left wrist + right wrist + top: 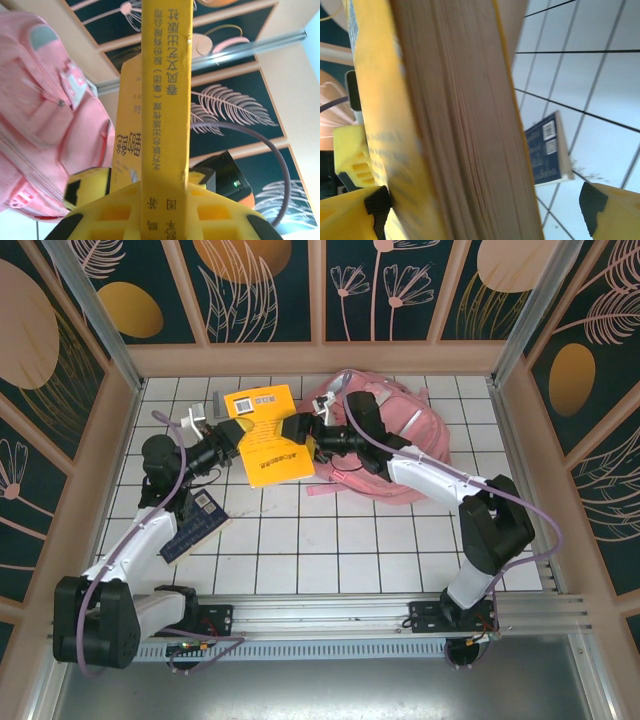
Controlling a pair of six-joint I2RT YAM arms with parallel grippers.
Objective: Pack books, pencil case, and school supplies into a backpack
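My right gripper should take the yellow-orange book from my left gripper, because the pink backpack's front [402, 410] is lying shut. My left gripper should then lift the backpack's edge [428, 430] open.
The yellow-orange book [268, 435] hangs in the air left of the pink backpack [400, 430], between my two grippers. My left gripper [232, 435] is shut on its spine, and the spine [165, 100] runs up from those jaws [165, 200]. My right gripper [300, 432] stands open around the opposite page edge [470, 130]. One of its fingers [607, 210] is apart from the book. The navy book [190, 525] lies flat on the tiles below my left arm, and the same navy book [547, 150] shows past the pages. A grey book [215, 403] lies behind the yellow one.
Wooden walls enclose the tiled table [330, 540]. The backpack [45, 125] lies on its back at the far right centre, its front pockets up. A rail [330, 615] runs along the near edge by the arm bases.
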